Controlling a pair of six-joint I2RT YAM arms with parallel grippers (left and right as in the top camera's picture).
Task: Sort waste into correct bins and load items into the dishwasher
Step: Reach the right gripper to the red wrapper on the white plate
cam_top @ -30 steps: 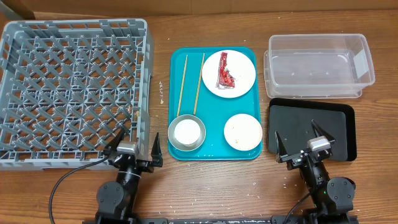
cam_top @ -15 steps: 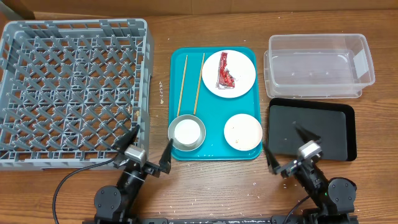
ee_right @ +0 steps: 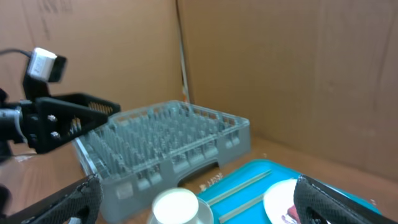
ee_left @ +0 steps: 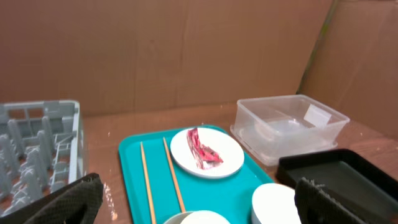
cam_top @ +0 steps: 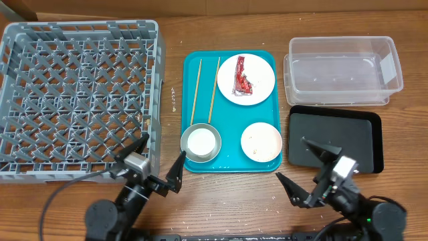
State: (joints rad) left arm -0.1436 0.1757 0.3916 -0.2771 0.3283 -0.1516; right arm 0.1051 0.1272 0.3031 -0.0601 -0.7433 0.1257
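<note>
I should back my left gripper away while my right gripper takes off the wrapper point(cam_top: 241, 79) before I load the plate, because the red wrapper is on the white plate point(cam_top: 261, 72).
A white plate point(cam_top: 261, 77) holding the red wrapper point(cam_top: 241, 80) lies on a teal tray point(cam_top: 231, 114). The tray also holds two chopsticks point(cam_top: 196, 90), a metal bowl point(cam_top: 185, 149) with the white cup point(cam_top: 200, 141) in it, and a white bowl point(cam_top: 261, 141). The grey dish rack point(cam_top: 80, 94) is at the left. The clear tub point(cam_top: 344, 70) and black tray point(cam_top: 334, 130) are at the right. My left gripper point(cam_top: 158, 163) is open and empty near the rack's front corner. My right gripper point(cam_top: 304, 169) is open and empty in front of the black tray. No paper wad shows.
Pale grains point(cam_top: 174, 99) lie on the wood between the rack and the teal tray. Cardboard walls point(ee_left: 186, 50) stand behind the table. The right wrist view shows the rack point(ee_right: 161, 143) with the left arm point(ee_right: 62, 115) beside it.
Both grippers have stayed open. The left gripper has turned toward the teal tray. The right gripper has moved toward the table's front edge and turned left.
</note>
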